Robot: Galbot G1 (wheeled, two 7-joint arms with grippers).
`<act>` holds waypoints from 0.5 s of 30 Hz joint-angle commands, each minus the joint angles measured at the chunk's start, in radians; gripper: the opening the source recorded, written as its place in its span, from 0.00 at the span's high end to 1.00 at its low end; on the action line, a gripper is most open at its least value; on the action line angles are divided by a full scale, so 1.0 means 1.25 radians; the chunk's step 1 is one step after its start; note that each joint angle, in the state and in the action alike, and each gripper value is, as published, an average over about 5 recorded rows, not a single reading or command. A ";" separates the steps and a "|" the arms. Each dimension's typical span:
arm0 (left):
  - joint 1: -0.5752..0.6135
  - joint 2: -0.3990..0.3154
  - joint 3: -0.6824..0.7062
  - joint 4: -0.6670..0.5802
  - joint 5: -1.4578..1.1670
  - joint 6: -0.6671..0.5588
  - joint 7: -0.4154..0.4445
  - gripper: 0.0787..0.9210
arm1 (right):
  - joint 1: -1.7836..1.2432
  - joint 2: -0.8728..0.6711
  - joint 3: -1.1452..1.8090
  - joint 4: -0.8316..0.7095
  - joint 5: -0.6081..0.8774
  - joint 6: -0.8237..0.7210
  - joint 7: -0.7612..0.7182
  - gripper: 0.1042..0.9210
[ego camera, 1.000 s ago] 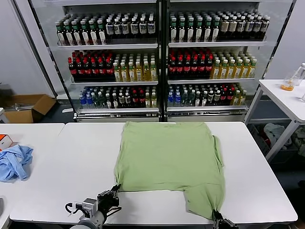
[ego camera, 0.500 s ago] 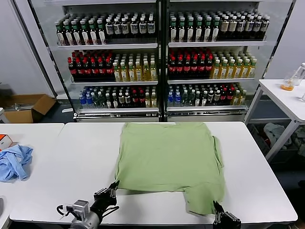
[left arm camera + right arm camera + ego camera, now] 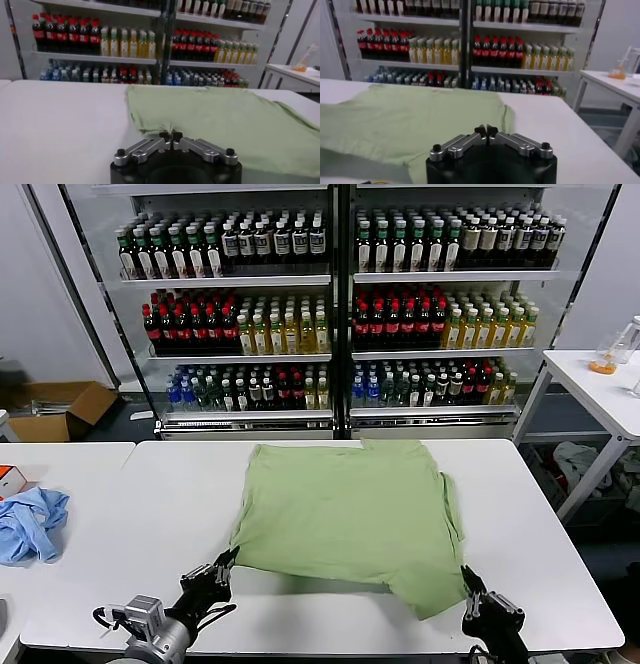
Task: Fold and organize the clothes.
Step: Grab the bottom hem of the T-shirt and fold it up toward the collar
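Note:
The shirt's near flap (image 3: pixel 430 584) sticks out crooked past the hem from the robot's right gripper, so that gripper should put it down and grab its near end (image 3: pixel 424 611) before folding.
The clothes are one pale green shirt (image 3: pixel 345 504) lying flat in the middle of the white table (image 3: pixel 150 504), plain side up. My left gripper (image 3: pixel 226 560) is at its near left corner, shut on a puckered bit of the hem (image 3: pixel 170 129). At the near right flap sits my right gripper (image 3: pixel 467 576), shut on that corner. In the right wrist view the shirt (image 3: pixel 405 120) spreads out beyond the shut gripper (image 3: pixel 486 130). Collar, buttons and print are hidden.
A crumpled light blue cloth (image 3: pixel 30 522) and a small orange box (image 3: pixel 8 479) lie on the left table. Bottle-filled coolers (image 3: pixel 340 304) stand behind the table. A second white table (image 3: pixel 600 384) is at the right, a cardboard box (image 3: pixel 60 406) on the floor at the left.
Both grippers have moved up, taking the shirt's near corners with them. The near right flap now lies farther up the table, and the left edge has drifted left.

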 commanded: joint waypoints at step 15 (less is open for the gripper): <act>-0.108 0.039 0.026 0.147 -0.055 0.000 -0.005 0.99 | 0.031 -0.033 -0.056 -0.058 -0.002 -0.078 -0.013 0.87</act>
